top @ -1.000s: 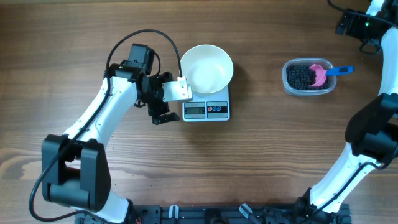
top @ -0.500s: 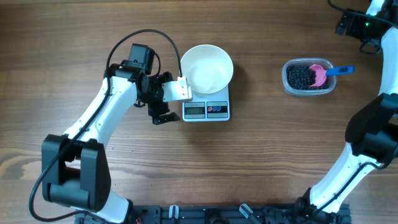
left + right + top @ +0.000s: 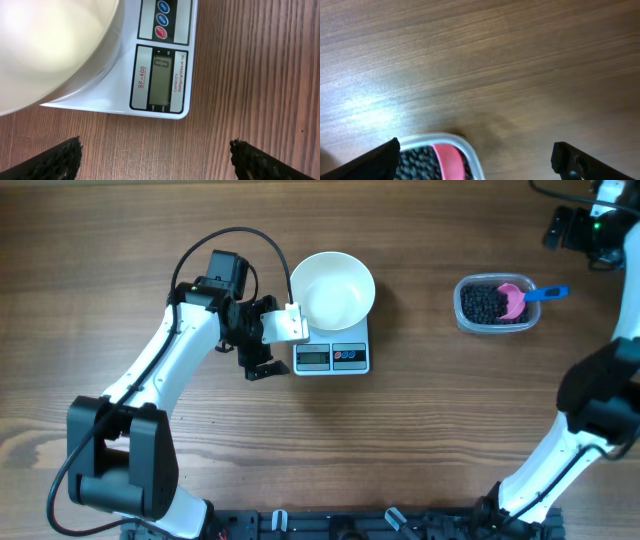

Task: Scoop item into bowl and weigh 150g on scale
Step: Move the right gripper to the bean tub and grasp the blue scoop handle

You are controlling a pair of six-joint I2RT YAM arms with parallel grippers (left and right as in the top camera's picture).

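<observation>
The end of the blue handle stops short of where my open right gripper hovers, so that gripper should come back and take hold of the handle near the tub's rim before it scoops.
An empty white bowl stands on the white scale. My left gripper is open just left of the scale, holding nothing. Its wrist view shows the bowl, the scale with its display reading 0, and bare wood between the open left gripper. The black beads lie in a clear tub with a pink scoop that has a blue handle. My right gripper hangs open beyond the tub at the far right. Its wrist view shows the beads and scoop by the open right gripper.
The clear tub stands on the wooden table to the right of the scale; its rim shows in the right wrist view. The scoop's blue handle sticks out over the tub's right edge. Three round buttons sit beside the display.
The right arm at the top right has shifted slightly to the right. The left arm, bowl, scale and tub have not moved.
</observation>
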